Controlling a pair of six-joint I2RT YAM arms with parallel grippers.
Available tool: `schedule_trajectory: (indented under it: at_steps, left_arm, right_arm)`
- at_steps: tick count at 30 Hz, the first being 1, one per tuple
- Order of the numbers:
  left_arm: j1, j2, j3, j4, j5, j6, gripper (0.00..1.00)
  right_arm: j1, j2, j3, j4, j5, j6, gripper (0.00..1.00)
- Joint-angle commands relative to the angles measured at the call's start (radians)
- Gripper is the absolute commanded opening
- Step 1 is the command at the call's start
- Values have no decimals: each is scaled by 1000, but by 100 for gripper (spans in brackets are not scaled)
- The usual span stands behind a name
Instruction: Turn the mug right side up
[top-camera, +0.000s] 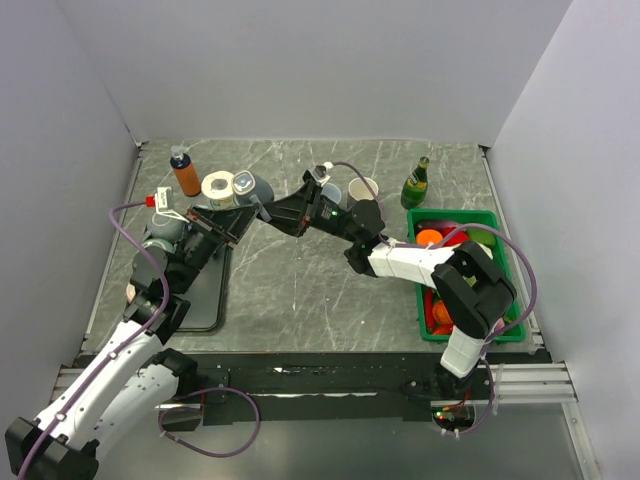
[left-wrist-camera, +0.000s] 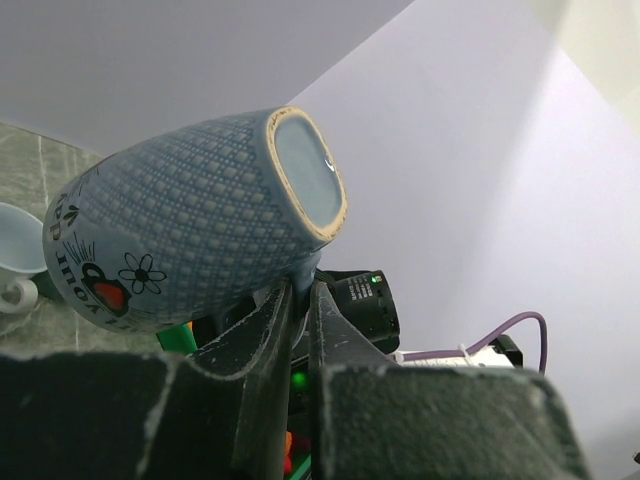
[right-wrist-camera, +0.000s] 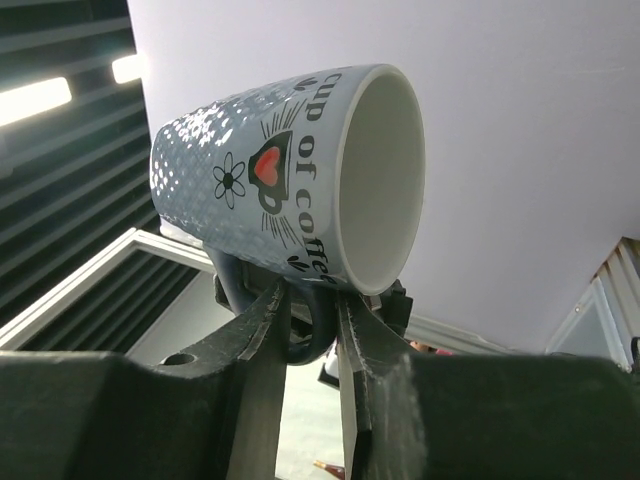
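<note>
I should first open my left gripper and back it away, because both my grippers clamp the mug's handle (right-wrist-camera: 322, 322). My right gripper should then turn the mug upright and lower it.
The mug (top-camera: 254, 188) is blue-grey with a dotted pattern, a heart and "cup of coffee" lettering. It hangs tilted on its side above the table's back left. In the left wrist view the mug (left-wrist-camera: 200, 220) shows its base up and to the right. My left gripper (left-wrist-camera: 300, 286) is shut on the handle under it. In the right wrist view the mug (right-wrist-camera: 290, 180) shows its white mouth facing right. My right gripper (right-wrist-camera: 312, 300) is shut on the dark handle. Seen from above, the left gripper (top-camera: 243, 212) and right gripper (top-camera: 272, 208) meet at the mug.
An orange bottle (top-camera: 185, 173) and a white roll (top-camera: 218, 188) stand left of the mug. A white cup (top-camera: 363, 187) and a green bottle (top-camera: 415, 184) are at the back right. A green bin (top-camera: 508, 268) of fruit sits on the right, and a dark tray (top-camera: 207, 300) on the left.
</note>
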Motion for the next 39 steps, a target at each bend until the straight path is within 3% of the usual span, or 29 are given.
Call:
schedule_trajectory:
  at_steps: [1, 10, 19, 23, 29, 30, 33, 36, 39]
  left_arm:
    - [-17, -4, -30, -53, 42, 16, 1]
    - [-17, -33, -21, -169, 25, 75, 1]
    - [-17, -85, -61, -273, 8, 110, 14]
    - [-19, -94, -70, -315, 5, 124, 25]
    - [-19, -94, -71, -399, 0, 154, 60]
    - [-19, -96, -71, -411, -3, 161, 71]
    - [-19, -108, -64, -457, -18, 177, 86]
    - [-17, -134, -46, -537, -49, 196, 97]
    - [-17, -166, -24, -592, -67, 219, 99]
  right_arm:
    - [7, -23, 42, 94, 19, -12, 0]
    - [-2, -99, 9, -22, 24, -125, 0]
    - [-10, -182, -30, -142, 39, -257, 0]
    - [-11, -214, -44, -214, 45, -317, 0]
    - [-17, -274, -54, -330, 74, -456, 0]
    - [-17, -284, -53, -376, 77, -504, 0]
    - [-17, -317, -28, -521, 100, -628, 0]
    - [-17, -353, 7, -648, 148, -789, 0]
    - [-19, -382, 36, -804, 215, -950, 0]
